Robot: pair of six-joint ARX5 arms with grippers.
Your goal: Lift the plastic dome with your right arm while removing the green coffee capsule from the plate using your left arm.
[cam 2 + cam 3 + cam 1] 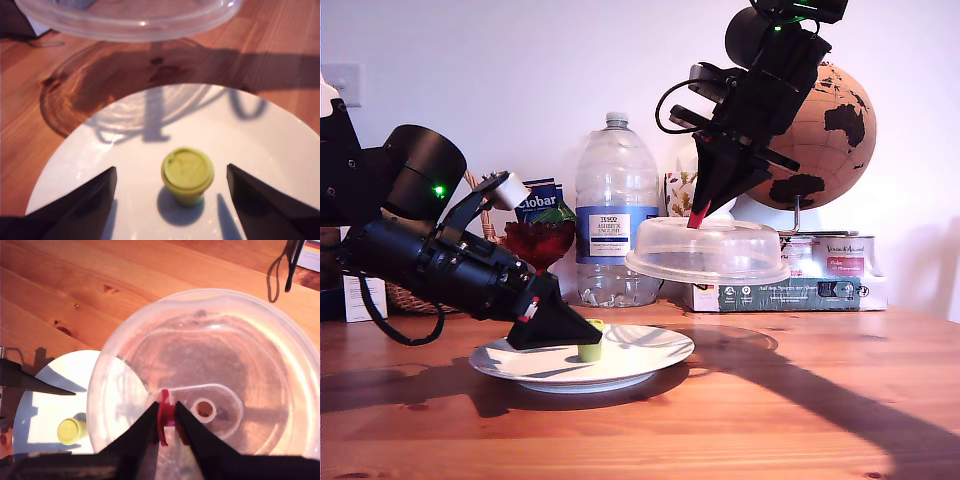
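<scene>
My gripper will lower the plastic dome, which is hanging slightly tilted from its red tab (698,215), so its rim (706,279) will become level against the white plate as the dome goes down.
The green coffee capsule (591,345) (187,172) (70,431) stands upright on the white plate (655,353) (250,130) (45,405). My first gripper (588,328) (171,169) reaches in low from the exterior view's left. It is open, one finger on each side of the capsule and neither touching it. The plastic dome (710,250) (130,20) (225,355) hangs in the air, above and toward the exterior view's right of the plate. My second gripper (698,215) (166,407) comes down from above and is shut on the dome's red tab (164,420).
Along the back of the wooden table (800,400) stand a clear water bottle (615,210), a red glass bowl (538,240), a blue box (535,200) and a wicker basket (400,295). A cork globe (830,130) and flat boxes (800,285) sit behind the dome.
</scene>
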